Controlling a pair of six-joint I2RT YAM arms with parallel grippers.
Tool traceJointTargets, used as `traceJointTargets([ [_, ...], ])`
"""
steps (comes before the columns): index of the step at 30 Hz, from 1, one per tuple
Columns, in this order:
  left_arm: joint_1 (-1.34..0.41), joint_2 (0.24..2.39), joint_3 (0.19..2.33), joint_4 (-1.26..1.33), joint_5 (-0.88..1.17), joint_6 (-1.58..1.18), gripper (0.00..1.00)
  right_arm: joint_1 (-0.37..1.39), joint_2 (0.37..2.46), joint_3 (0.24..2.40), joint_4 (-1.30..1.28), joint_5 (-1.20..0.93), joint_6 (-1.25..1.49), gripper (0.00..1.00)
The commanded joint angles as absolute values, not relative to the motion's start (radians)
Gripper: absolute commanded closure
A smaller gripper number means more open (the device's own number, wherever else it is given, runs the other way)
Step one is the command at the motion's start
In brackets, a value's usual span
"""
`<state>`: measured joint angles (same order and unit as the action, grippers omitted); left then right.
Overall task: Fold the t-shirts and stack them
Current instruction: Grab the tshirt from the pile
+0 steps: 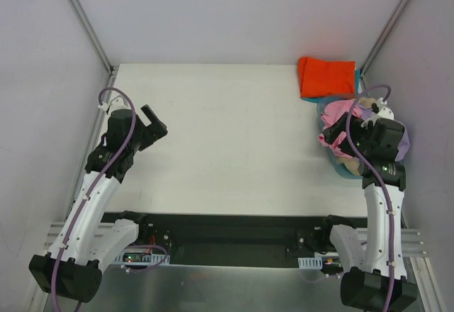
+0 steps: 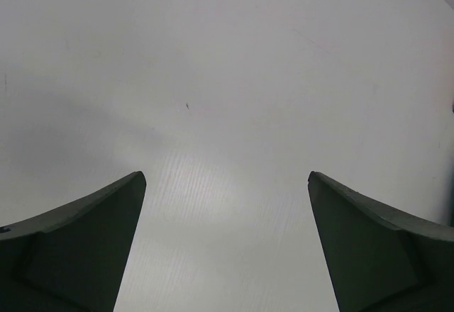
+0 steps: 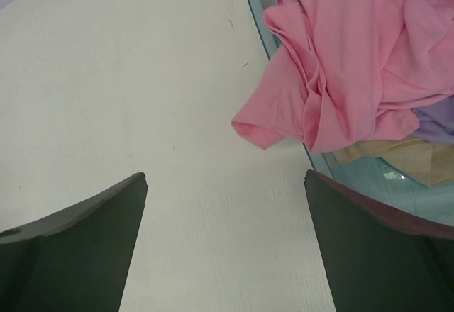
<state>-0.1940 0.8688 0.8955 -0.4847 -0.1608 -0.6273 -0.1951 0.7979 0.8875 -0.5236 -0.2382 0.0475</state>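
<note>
The pink t-shirt's sleeve is the only part hanging over the basket's rim by my right gripper, so I should swing back over the basket and grab the t-shirt's bunched body.
A crumpled pink t-shirt lies on top of the light blue basket at the table's right edge; in the right wrist view the pink shirt hangs over the basket rim, a sleeve on the table. Beige cloth and lavender cloth lie under it. A folded orange-red shirt rests at the back right on a teal one. My right gripper is open and empty, just short of the pink sleeve. My left gripper is open and empty over bare table at the left.
White walls and metal corner posts close in the table on three sides. The arm bases and a black rail run along the near edge.
</note>
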Motion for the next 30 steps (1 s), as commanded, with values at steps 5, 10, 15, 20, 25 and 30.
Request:
traceJointTargets([
  [5, -0.183, 0.827, 0.888, -0.497, -0.190, -0.609, 0.01, -0.195, 0.845, 1.028, -0.589, -0.154, 0.118, 0.03],
  [10, -0.183, 0.839, 0.891, -0.494, -0.216, -0.621, 0.01, -0.199, 0.960, 1.083, -0.627, -0.175, 0.175, 0.03],
  [15, -0.183, 0.862, 0.905, -0.486, -0.222, -0.617, 0.01, -0.219, 1.025, 1.069, -0.624, -0.098, 0.273, 0.03],
  [20, -0.183, 0.873, 0.878, -0.434, -0.242, -0.611, 0.01, -0.222, 1.087, 1.029, -0.577, -0.068, 0.293, 0.03],
  [25, -0.183, 0.873, 0.862, -0.379, -0.203, -0.589, 0.01, -0.222, 1.186, 1.011, -0.575, -0.006, 0.319, 0.03],
  [30, -0.183, 0.870, 0.839, -0.351, -0.201, -0.586, 0.01, -0.222, 1.284, 0.991, -0.505, 0.161, 0.308, 0.01],
])
